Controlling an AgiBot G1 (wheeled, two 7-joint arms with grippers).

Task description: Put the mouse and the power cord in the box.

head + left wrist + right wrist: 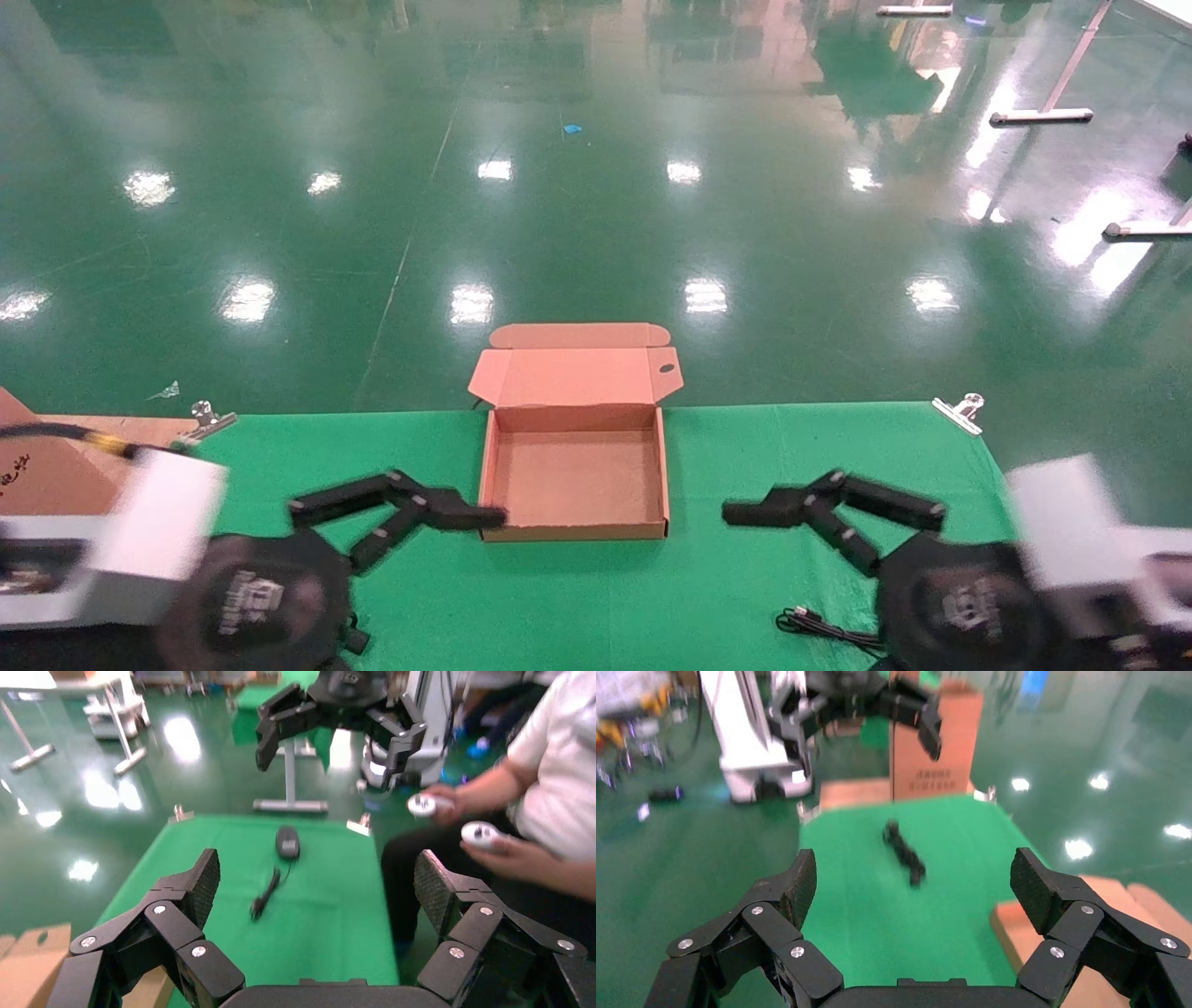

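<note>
The thin cable's loops point(798, 621) are gathered in a narrow bundle, so the bundle point(851, 636) will hold together when I lift it, with the mouse hanging below.
The box point(577, 466) lies open at the middle of the green table, its lid folded back and nothing inside. My left gripper point(410, 508) hovers open by the box's front left corner. My right gripper point(819, 508) is open to the box's right. In the left wrist view the gripper point(316, 881) is empty, and beyond it lie the mouse point(287, 841) and its bundled thin cable point(265, 897). That cable point(819, 623) peeks out beside my right arm, which hides the mouse. The right wrist view, gripper point(912, 881) empty, shows the power cord point(904, 853) on the cloth, and the box point(1046, 924) to one side.
A bigger brown carton point(47, 475) stands at the table's left end. Metal clips point(207, 419) point(959, 412) hold the cloth at the far corners. A seated person point(534, 811) holding controllers is beside the table's right end. Beyond the far edge is green floor.
</note>
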